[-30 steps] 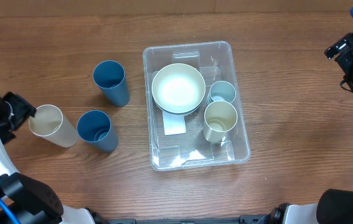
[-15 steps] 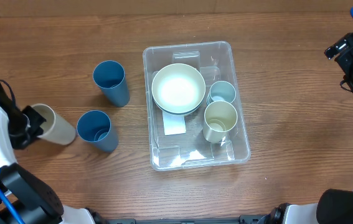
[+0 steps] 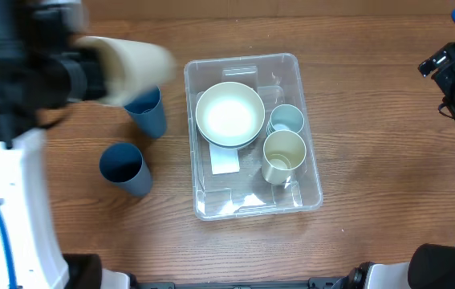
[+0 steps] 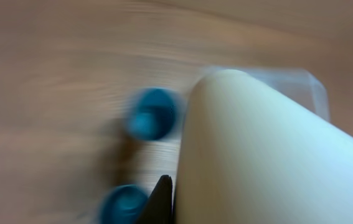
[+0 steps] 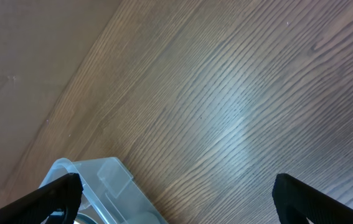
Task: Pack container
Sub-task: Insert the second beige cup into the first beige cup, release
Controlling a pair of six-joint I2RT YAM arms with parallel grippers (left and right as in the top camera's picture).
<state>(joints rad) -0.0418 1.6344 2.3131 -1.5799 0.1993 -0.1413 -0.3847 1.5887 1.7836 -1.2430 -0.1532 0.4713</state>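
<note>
I can see the cream cup in the container is open and empty, so my left gripper should keep bringing its matching cup there until it nests inside.
The clear container sits mid-table with a white bowl, a light blue cup and a cream cup inside, over a white label. My left gripper is raised high at the back left, blurred, shut on another cream cup lying sideways in its jaws. In the left wrist view this cup fills the right half, a dark finger against its side. My right gripper hangs open over bare wood at the far right, with nothing between its fingers.
Two dark blue cups stand left of the container, one partly under the lifted cup, one nearer the front. Both show blurred in the left wrist view. A container corner shows in the right wrist view.
My left gripper shut on the cream cup at the left edge, then lifted it up and toward the back right. The right arm has not moved.
</note>
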